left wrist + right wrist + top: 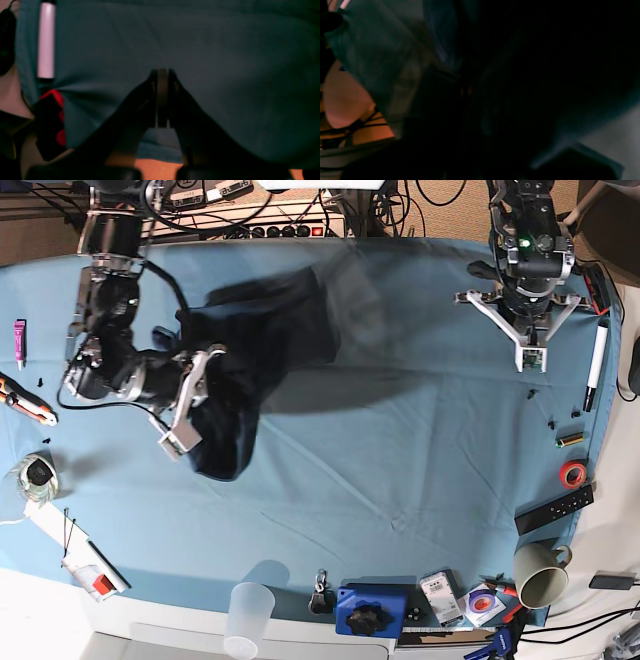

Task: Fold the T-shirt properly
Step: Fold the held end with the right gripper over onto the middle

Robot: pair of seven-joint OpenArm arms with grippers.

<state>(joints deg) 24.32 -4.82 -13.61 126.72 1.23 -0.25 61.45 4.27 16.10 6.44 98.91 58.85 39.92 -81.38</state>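
Note:
The T-shirt is bunched up with a fold hanging (226,444) below my right gripper. Next, I swing back toward the cloth's middle and fold the held end over onto it.
The dark navy T-shirt (260,340) hangs from my right gripper over the left half of the teal table cloth (400,440). Its far side is smeared by motion blur. My right gripper (180,438) is at the shirt's left edge, shut on the fabric, and a fold hangs down beside it. In the right wrist view the T-shirt (520,75) fills nearly everything with dark cloth and hides the fingers. My left gripper (533,360) hovers over bare cloth at the far right, well away from the shirt. In the left wrist view my left gripper (162,73) is shut with nothing in it.
A white marker (598,365), red tape roll (572,473), black remote (553,510) and beige mug (540,573) line the right edge. A clear cup (248,615) and blue box (370,610) sit at the front. Pliers (25,400) and a cord reel (35,475) lie on the left.

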